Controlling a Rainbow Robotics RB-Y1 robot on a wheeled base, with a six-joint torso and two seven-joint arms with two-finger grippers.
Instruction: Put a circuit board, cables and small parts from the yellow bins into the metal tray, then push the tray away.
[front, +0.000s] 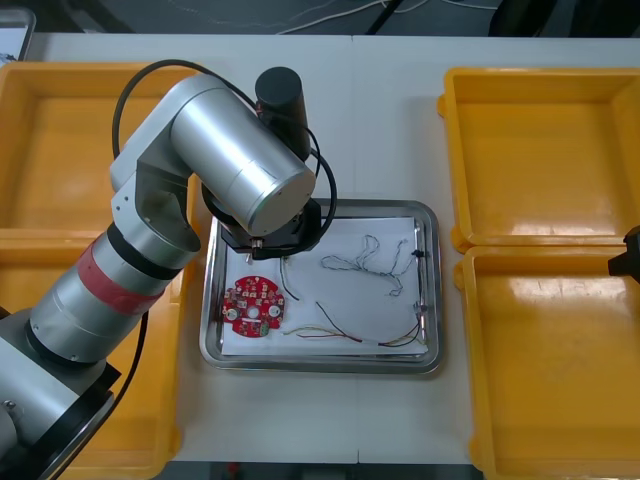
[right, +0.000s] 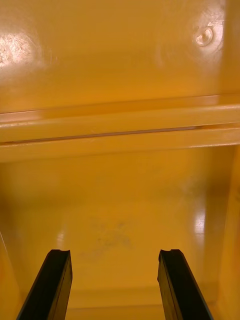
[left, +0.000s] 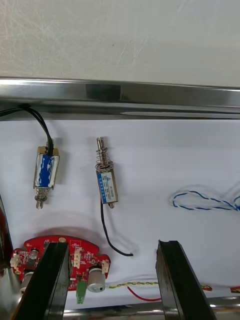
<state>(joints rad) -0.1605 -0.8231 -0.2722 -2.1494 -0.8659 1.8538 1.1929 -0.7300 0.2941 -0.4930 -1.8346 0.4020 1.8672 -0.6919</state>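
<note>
My gripper is about to push the metal tray away. The circuit board and cables (front: 254, 306) should move along with the tray and stay in place, because they lie flat inside its raised rim (front: 320, 364).
The metal tray (front: 432, 290), white inside, lies mid-table. In it are a round red circuit board (front: 253, 308), a twisted blue and white cable (front: 370, 258) and a red and yellow cable (front: 340, 335). My left gripper (left: 112, 247) hangs open over the tray's left part, nothing between its fingers. Just beyond its fingertips lie two small metal parts (left: 46, 172) (left: 106, 181), each with a black wire. The circuit board (left: 75, 257) sits by one finger and the blue and white cable (left: 205, 201) off to the other side. My right gripper (right: 114, 252) stands open over a bare yellow bin (right: 120, 60).
Two yellow bins (front: 60, 150) (front: 150, 400) flank the tray on the left, partly covered by my left arm. Two more (front: 540, 160) (front: 560, 370) stand on the right, with my right gripper (front: 628, 255) at their shared rim. Bare table lies beyond the tray's far rim (left: 120, 95).
</note>
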